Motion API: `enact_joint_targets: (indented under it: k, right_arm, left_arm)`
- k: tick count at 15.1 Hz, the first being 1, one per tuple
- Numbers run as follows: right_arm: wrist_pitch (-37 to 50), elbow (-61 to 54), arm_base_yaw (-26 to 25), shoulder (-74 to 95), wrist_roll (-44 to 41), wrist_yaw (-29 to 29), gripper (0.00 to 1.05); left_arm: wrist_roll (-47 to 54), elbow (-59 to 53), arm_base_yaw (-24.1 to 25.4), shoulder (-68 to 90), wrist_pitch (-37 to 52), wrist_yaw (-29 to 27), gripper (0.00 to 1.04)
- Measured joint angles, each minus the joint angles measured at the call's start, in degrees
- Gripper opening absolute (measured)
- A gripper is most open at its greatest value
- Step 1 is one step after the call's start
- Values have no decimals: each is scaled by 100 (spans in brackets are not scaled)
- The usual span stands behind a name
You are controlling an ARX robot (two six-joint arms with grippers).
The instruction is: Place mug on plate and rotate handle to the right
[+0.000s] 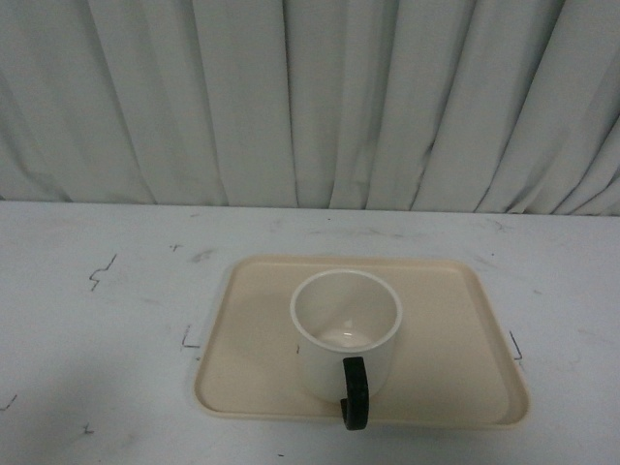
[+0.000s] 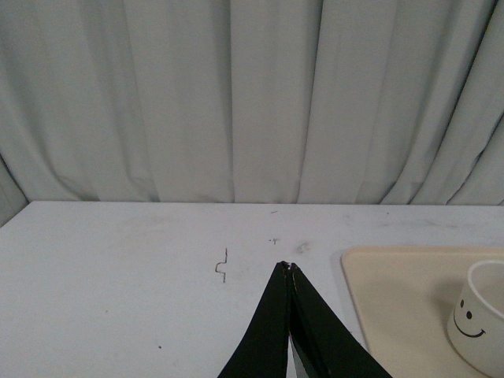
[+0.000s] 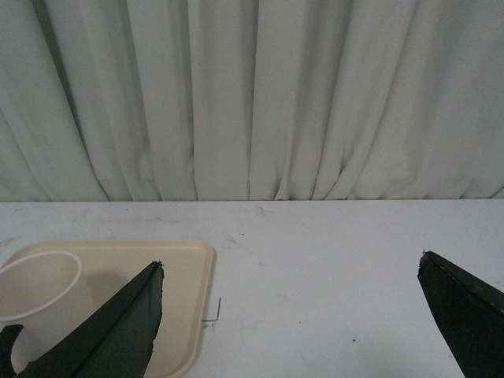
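Observation:
My gripper will bring the smiley face round toward me when it turns the mug, because a dark fleck (image 1: pixel 298 349) shows at the mug's edge (image 1: pixel 331 370).
The cream-white mug (image 1: pixel 345 334) stands upright on the beige plate (image 1: pixel 455 320), near the plate's front edge. Its black handle (image 1: pixel 355 392) points toward me, over the front rim. In the left wrist view the mug (image 2: pixel 479 317) shows a black smiley face, and the plate (image 2: pixel 394 299) lies beside the left gripper (image 2: pixel 287 268), which is shut with nothing in it and hangs over bare table. The right gripper (image 3: pixel 290 264) is open wide over the table beside the plate (image 3: pixel 185 299); the mug (image 3: pixel 35 303) and a bit of the handle (image 3: pixel 8 346) show at the frame's edge. Neither gripper appears in the front view.
A white table (image 1: pixel 107 339) with small dark tape marks (image 1: pixel 101 272) carries the plate. A pale pleated curtain (image 1: pixel 310 97) closes off the back of the table.

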Motion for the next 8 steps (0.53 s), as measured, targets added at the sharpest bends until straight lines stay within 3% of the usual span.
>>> enact_joint_targets:
  k: [2,4,6,8]
  right_arm:
    - [0,0,0,0,0,-2,98]
    - [0,0,0,0,0,0,98]
    - [7,0,0,0,0,-4,98]
    - [2,0,0,0,0,-4,98]
  left_arm:
    - [0,0,0,-170,-162,0,2]
    - [-2,2,0,-1078,-1244,7,2]
    - [-2,2,0,-1128,-1226,9,2]
    - [-13,2,0,-1128,-1204,11,25]
